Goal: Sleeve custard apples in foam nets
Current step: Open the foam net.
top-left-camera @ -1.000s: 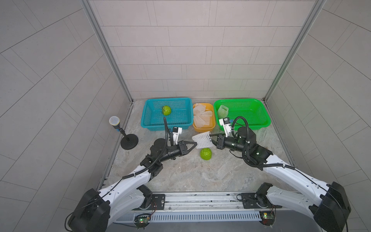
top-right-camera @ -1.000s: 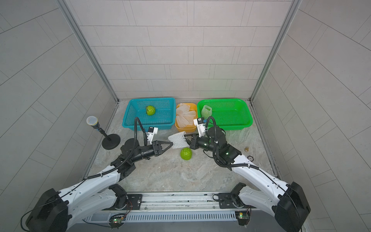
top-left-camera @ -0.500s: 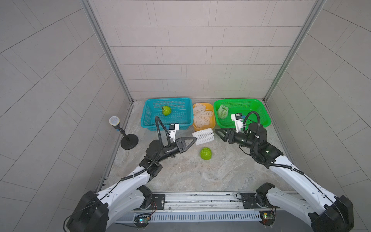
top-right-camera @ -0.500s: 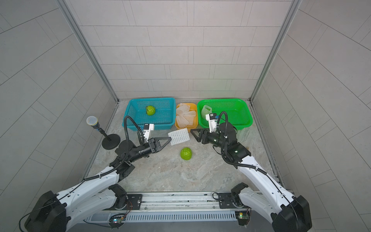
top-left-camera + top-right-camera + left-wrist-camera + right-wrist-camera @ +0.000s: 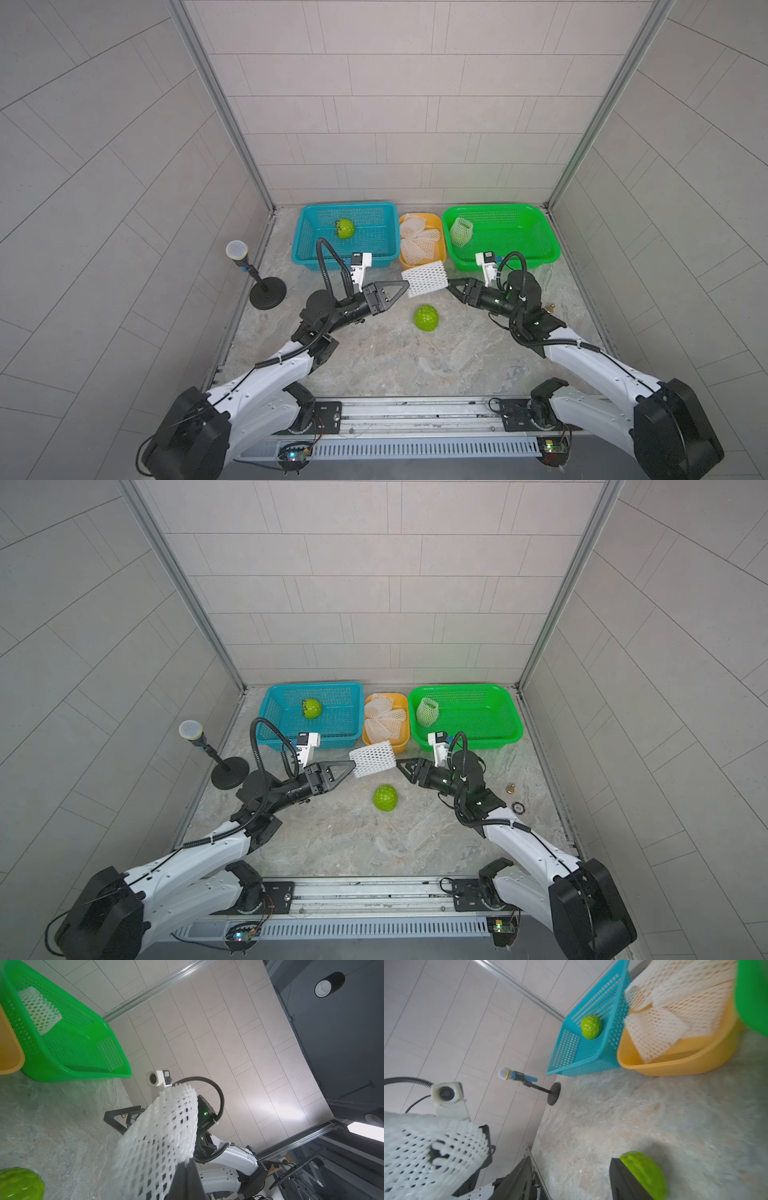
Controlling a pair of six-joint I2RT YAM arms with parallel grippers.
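Note:
I expect the white foam net to stretch into wide diamonds around the custard apple when I pull it over, because the net's mesh has small narrow slits.
My left gripper is shut on one edge of a white foam net, holding it in the air just in front of the orange tub. My right gripper stands open just right of the net, not touching it, and nothing is between its fingers. A bare custard apple lies on the table below the net. Another custard apple sits in the blue basket. In the green basket stands a netted fruit.
The orange tub between the baskets holds several loose foam nets. A microphone on a stand is at the left wall. Two small round items lie near the right wall. Tiled walls close in the table on three sides.
My right gripper has let go of the net, opened, and drawn back to the right. The left gripper, still shut on the net, has lifted it back towards the tub.

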